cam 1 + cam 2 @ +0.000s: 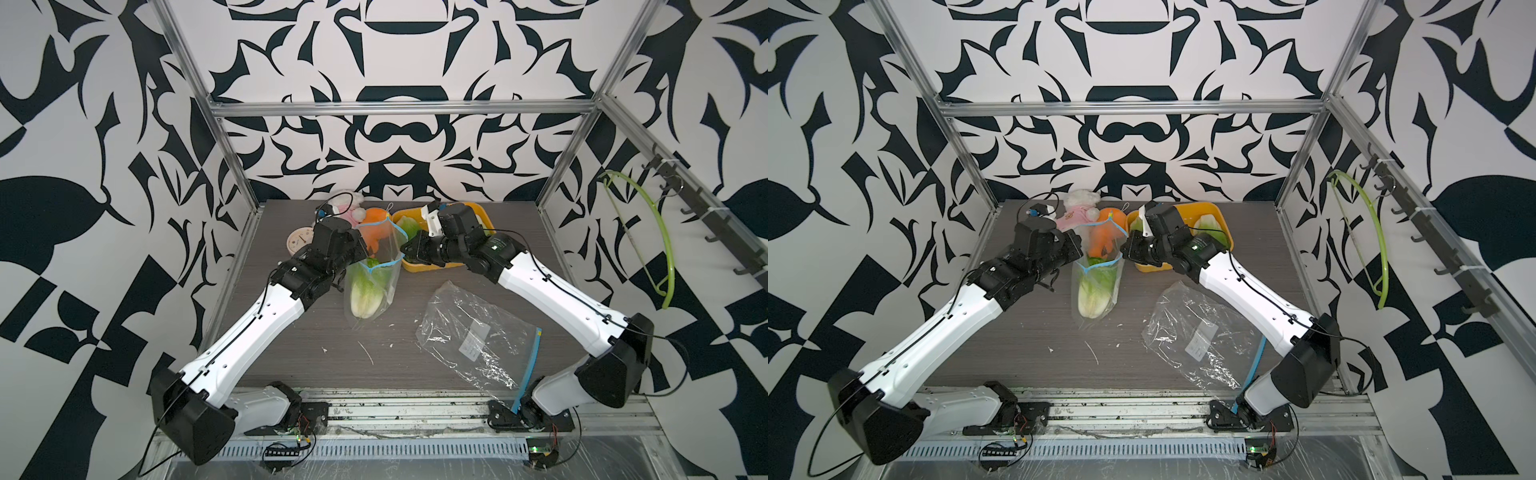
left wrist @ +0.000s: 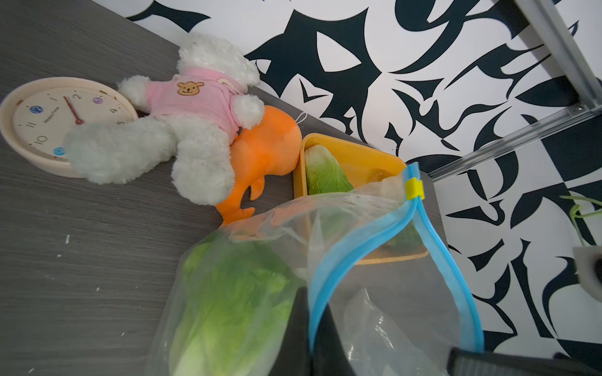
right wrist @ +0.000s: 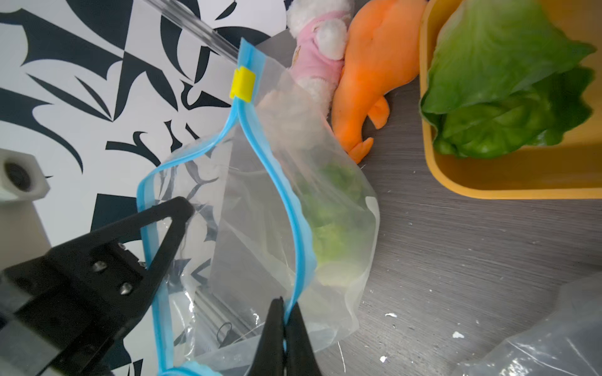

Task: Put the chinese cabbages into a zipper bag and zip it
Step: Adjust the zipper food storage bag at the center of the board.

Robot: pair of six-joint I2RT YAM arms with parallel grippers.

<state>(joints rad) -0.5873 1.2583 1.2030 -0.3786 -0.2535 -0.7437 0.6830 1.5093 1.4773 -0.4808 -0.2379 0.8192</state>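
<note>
My right gripper is holding the zipper bag's rim (image 3: pixel 303 254) while chinese cabbages lie in the tray. It should move the bag out of the way first, then let go and take the near cabbage (image 3: pixel 495 84).
A clear zipper bag (image 1: pixel 376 286) with a blue zip rim hangs mouth-up between my two grippers at the table's middle back. One chinese cabbage (image 1: pixel 365 297) stands inside it, white base down; it also shows in the left wrist view (image 2: pixel 234 302). My left gripper (image 2: pixel 309 293) is shut on one blue rim. My right gripper (image 3: pixel 283 304) is shut on the opposite rim. The mouth gapes between them. The yellow slider (image 3: pixel 242 83) sits at the far end of the zip. Other chinese cabbages (image 3: pixel 501 81) lie in the yellow tray (image 3: pixel 508 182), partly hidden by my right arm in both top views.
A second, empty zipper bag (image 1: pixel 478 336) lies crumpled front right. An orange plush (image 1: pixel 376 216), a white bear in pink (image 1: pixel 347 205) and a round clock (image 1: pixel 300 243) crowd the back left, behind the held bag. A green hanger (image 1: pixel 648 232) hangs on the right wall.
</note>
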